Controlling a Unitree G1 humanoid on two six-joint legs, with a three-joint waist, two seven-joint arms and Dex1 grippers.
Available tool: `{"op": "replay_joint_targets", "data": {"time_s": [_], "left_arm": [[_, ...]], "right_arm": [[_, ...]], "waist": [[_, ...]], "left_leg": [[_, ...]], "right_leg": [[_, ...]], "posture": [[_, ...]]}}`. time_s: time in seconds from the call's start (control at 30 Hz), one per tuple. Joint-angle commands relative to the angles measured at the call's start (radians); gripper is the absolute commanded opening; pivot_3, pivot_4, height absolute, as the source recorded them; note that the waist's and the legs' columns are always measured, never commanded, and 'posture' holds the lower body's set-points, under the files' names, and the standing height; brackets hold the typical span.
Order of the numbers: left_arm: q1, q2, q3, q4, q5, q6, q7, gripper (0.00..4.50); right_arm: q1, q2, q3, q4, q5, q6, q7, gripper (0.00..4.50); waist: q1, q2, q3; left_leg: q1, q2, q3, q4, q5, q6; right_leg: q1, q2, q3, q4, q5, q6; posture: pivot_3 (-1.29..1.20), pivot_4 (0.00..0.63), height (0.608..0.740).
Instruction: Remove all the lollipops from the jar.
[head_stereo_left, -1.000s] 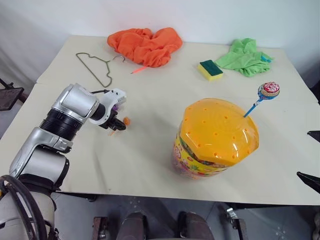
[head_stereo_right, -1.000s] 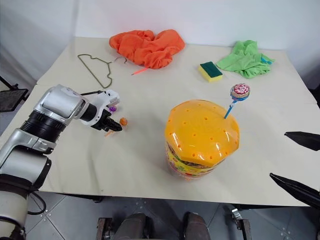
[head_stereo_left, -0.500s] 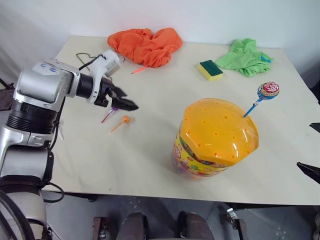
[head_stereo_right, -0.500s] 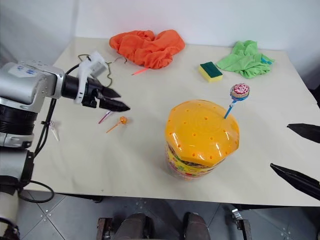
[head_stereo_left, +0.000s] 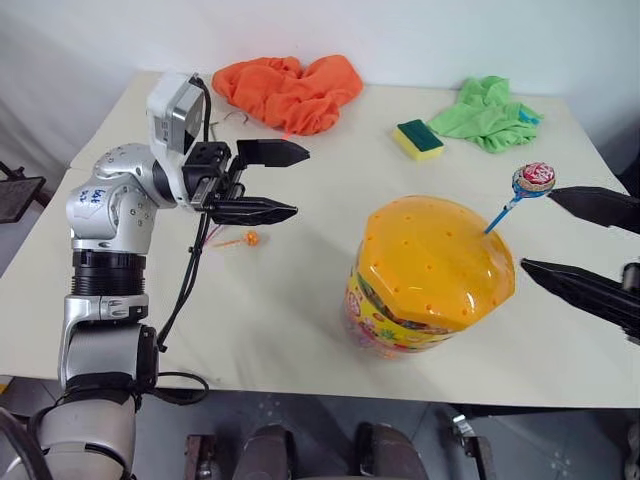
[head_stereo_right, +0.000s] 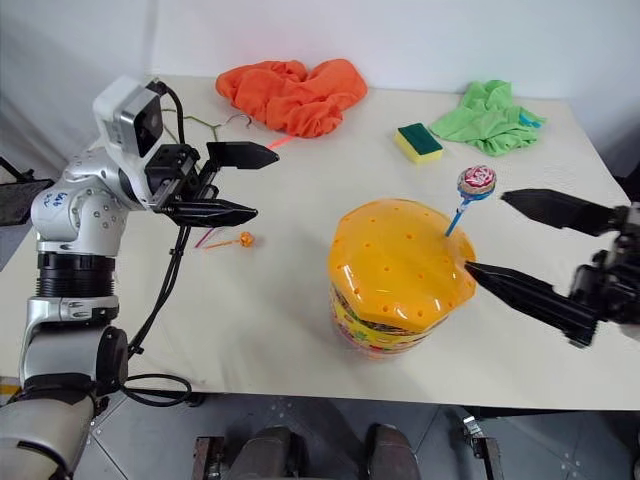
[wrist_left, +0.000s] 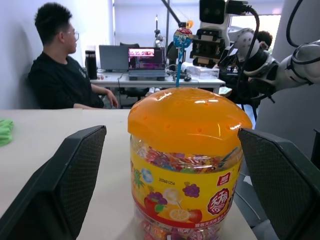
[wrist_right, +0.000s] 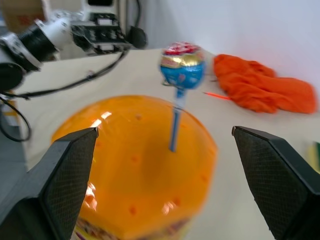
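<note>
The lollipop stands at the lid's edge (head_stereo_left: 487, 232), opposite my left gripper, so next my right gripper grips the blue stick (head_stereo_left: 506, 209) below the wrapper and pulls it out.
The jar (head_stereo_left: 430, 275), a squat clear tub with an orange dotted lid, stands at the table's front right. One lollipop (head_stereo_left: 537, 178) with a pink swirl wrapper sticks up from the lid on a blue stick. It also shows as the lollipop (wrist_right: 182, 62) between my right fingers' spread. My right gripper (head_stereo_right: 486, 232) is open beside the jar, its jaws either side of that stick without touching it. My left gripper (head_stereo_left: 300, 181) is open and empty, raised over the table and pointing toward the jar (wrist_left: 185, 150). A small orange lollipop (head_stereo_left: 252, 238) and a pink stick (head_stereo_right: 205, 238) lie below it.
An orange cloth (head_stereo_left: 290, 90) lies at the back, with a green cloth (head_stereo_left: 488, 112) and a yellow-green sponge (head_stereo_left: 420, 138) at the back right. A wire hanger (head_stereo_right: 200, 125) is behind my left arm. A seated person (wrist_left: 60, 70) is beyond the table.
My left gripper let go of the small orange lollipop, rose from the table and turned toward the jar. My right gripper came in from the right to the blue-stick lollipop.
</note>
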Motion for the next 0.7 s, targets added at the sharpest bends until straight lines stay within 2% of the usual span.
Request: {"op": "replay_joint_targets", "data": {"time_s": [0.03, 0.13, 0.23, 0.6, 0.7], "left_arm": [[0.011, -0.010, -0.008, -0.032, -0.041, -0.011, -0.071, 4.48], [0.032, -0.010, -0.020, -0.055, -0.045, -0.008, -0.055, 4.48], [0.053, -0.012, -0.022, -0.083, -0.054, 0.002, -0.031, 4.50], [0.064, -0.006, -0.017, -0.097, -0.075, 0.013, -0.026, 4.50], [0.056, -0.006, -0.019, -0.084, -0.076, 0.011, -0.037, 4.50]], "right_arm": [[-0.072, -0.006, 0.093, 0.001, 0.015, -0.005, -0.044, 4.50], [-0.135, 0.009, 0.166, 0.018, -0.003, -0.010, -0.071, 4.50], [-0.192, 0.027, 0.204, 0.043, -0.002, -0.014, -0.128, 3.91], [-0.255, 0.013, 0.161, 0.039, 0.002, 0.007, -0.156, 0.15], [-0.313, -0.001, 0.127, 0.057, 0.016, 0.003, -0.220, 0.07]], "waist": [[0.001, 0.000, 0.000], [-0.001, 0.000, 0.000], [-0.002, 0.000, 0.000], [-0.001, 0.000, 0.000], [-0.001, 0.000, 0.000]], "left_leg": [[0.000, 0.000, 0.000, 0.000, 0.000, 0.000], [0.000, 0.000, 0.000, 0.000, 0.000, 0.000], [0.000, 0.000, -0.001, 0.000, 0.000, 0.000], [-0.001, 0.000, -0.001, 0.000, 0.000, 0.000], [-0.001, 0.000, -0.001, 0.000, 0.000, 0.000]], "right_leg": [[0.000, 0.000, 0.000, 0.000, 0.000, 0.000], [0.000, 0.000, 0.000, 0.000, 0.000, 0.000], [0.000, 0.000, -0.001, 0.000, 0.000, 0.000], [0.000, 0.000, -0.001, 0.000, 0.000, 0.000], [0.000, 0.000, -0.001, 0.000, 0.000, 0.000]], "posture": [[0.00, 0.150, 0.740], [0.00, 0.150, 0.740], [0.00, 0.150, 0.740], [0.00, 0.150, 0.740], [0.00, 0.150, 0.740]]}}
